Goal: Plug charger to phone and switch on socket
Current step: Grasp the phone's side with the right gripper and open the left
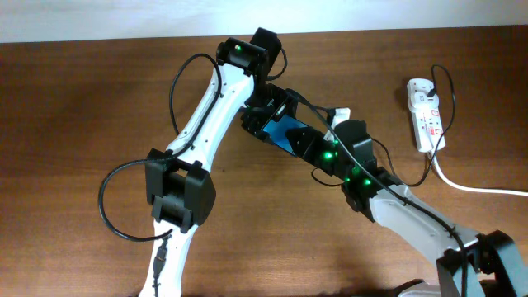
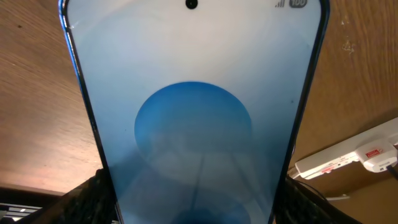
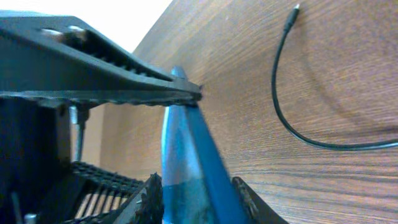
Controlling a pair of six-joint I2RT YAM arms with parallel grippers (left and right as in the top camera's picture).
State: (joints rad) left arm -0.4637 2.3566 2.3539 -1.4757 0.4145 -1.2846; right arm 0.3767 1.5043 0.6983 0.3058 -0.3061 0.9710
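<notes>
The charger (image 1: 315, 174) lies loose while my right gripper is busy with the phone, so next my left gripper should let go of the phone (image 1: 283, 132), turn and grip it anew to free my right gripper for the charger.
The phone (image 1: 286, 132) has a lit blue screen and is held between both grippers above the table's middle. My left gripper (image 1: 268, 115) is shut on its two long edges; in the left wrist view the phone (image 2: 196, 93) fills the frame between the fingers (image 2: 196, 208). My right gripper (image 1: 307, 142) is shut on the phone's other end, seen edge-on in the right wrist view (image 3: 186, 155) between the fingers (image 3: 196, 196). The charger (image 3: 275, 87), a thin black cable, lies loose on the table with its tip free. It runs from the white socket (image 1: 426, 114) at the right.
The socket's thick white cord (image 1: 478, 188) runs off the right edge. The socket also shows in the left wrist view (image 2: 348, 158). The charger cable (image 1: 429, 171) curves from the socket toward the right arm. The left arm's black cable loops at the left (image 1: 107, 206).
</notes>
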